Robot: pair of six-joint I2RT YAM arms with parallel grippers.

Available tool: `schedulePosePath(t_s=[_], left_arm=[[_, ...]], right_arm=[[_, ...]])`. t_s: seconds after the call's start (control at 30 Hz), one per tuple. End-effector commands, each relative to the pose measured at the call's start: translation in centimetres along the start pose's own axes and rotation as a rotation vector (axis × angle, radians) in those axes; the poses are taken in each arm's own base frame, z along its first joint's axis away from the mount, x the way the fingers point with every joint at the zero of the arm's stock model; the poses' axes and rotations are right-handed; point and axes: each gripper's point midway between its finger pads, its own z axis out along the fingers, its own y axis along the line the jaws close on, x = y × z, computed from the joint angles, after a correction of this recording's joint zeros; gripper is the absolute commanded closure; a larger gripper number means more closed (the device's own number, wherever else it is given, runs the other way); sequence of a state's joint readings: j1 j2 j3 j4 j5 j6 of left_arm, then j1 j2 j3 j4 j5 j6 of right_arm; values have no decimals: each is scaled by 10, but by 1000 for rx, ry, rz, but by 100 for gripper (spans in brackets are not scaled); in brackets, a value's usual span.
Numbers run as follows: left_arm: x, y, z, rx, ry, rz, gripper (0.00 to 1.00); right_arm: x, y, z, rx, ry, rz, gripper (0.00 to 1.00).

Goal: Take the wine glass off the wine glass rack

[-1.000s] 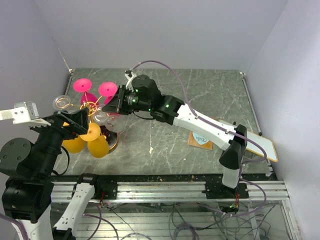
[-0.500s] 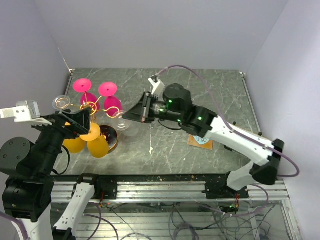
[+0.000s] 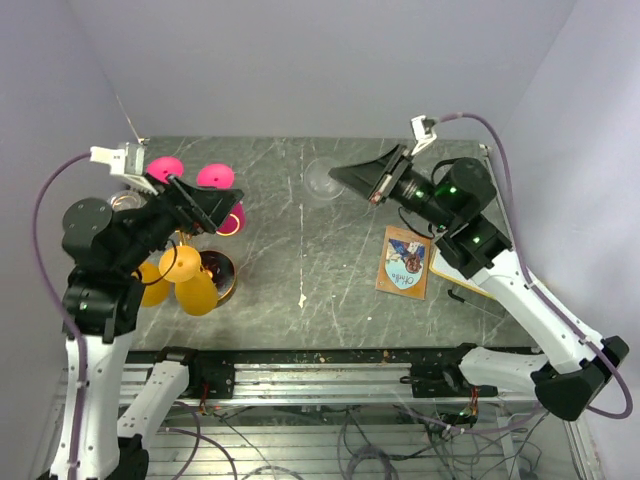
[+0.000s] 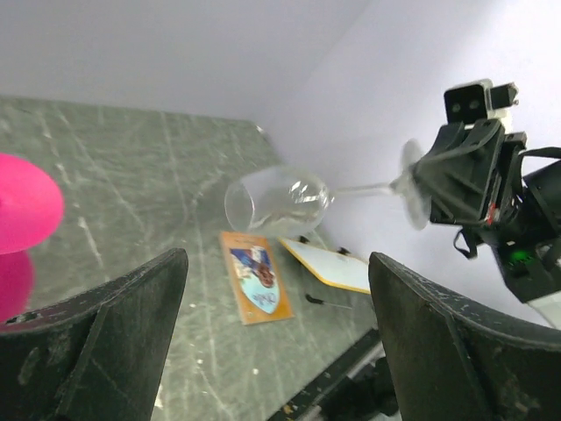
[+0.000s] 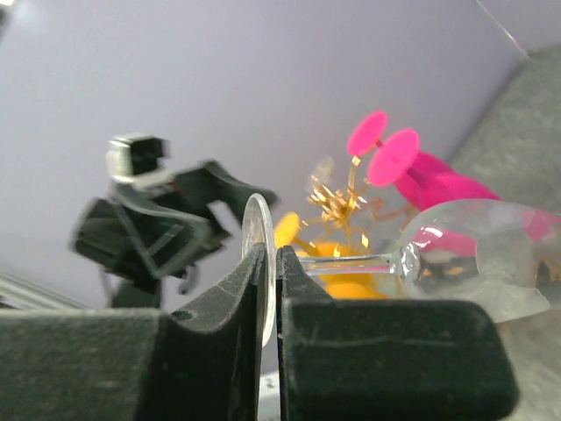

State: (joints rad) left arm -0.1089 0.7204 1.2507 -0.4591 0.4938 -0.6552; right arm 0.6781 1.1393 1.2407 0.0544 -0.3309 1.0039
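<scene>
The wine glass's foot (image 4: 413,186) is pinched between my right gripper's fingers, so I should bring the bowl (image 3: 322,179) to my left gripper and pass the glass over before I set it down.
A clear wine glass (image 3: 322,180) hangs upside down in the air over the middle of the table, well apart from the rack. My right gripper (image 3: 340,174) is shut on it, the round foot (image 5: 259,230) pinched edge-on between the fingers, with stem and bowl (image 5: 478,254) pointing down. The left wrist view shows the same glass (image 4: 279,197) and its foot (image 4: 410,184). The gold wire wine glass rack (image 3: 180,214) stands at the left with pink (image 3: 216,176) and orange (image 3: 186,264) glasses on it. My left gripper (image 3: 212,210) hovers open over the rack, with nothing in it (image 4: 279,259).
A picture card (image 3: 405,263) lies on the table right of centre, and a white board with a yellow edge (image 4: 329,267) lies beyond it, with a small dark object (image 4: 320,301) close by. The rack's shiny base (image 3: 224,276) sits near the front left. Walls enclose the table.
My right gripper has carried the clear glass away from the rack, to the right and toward the back. The left arm has moved in over the rack.
</scene>
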Motion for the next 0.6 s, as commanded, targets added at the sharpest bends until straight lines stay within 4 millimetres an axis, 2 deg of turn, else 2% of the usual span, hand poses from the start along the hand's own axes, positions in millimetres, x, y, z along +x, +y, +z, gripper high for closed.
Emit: schedulePosePath(t_s=[0.0,0.1,0.23,0.4,0.57], left_arm=[[-4,-37,11,237,11,-89,5],[-7,-41,18,289,-5,-158,5],[-14,-47,22,358,-46,-227,5],[-17,-56,21,447,-59,-288,5],[-18,-59,19,457,-64,-283,5]], right_arm=[[-51,85,-25,-346,-97,52,100],[-69,113,-36,-509,-116,125,100],[-74,135,-47,-692,-66,265,100],[-76,140,-51,-785,-33,347,100],[-74,136,-51,-798,-10,405,100]])
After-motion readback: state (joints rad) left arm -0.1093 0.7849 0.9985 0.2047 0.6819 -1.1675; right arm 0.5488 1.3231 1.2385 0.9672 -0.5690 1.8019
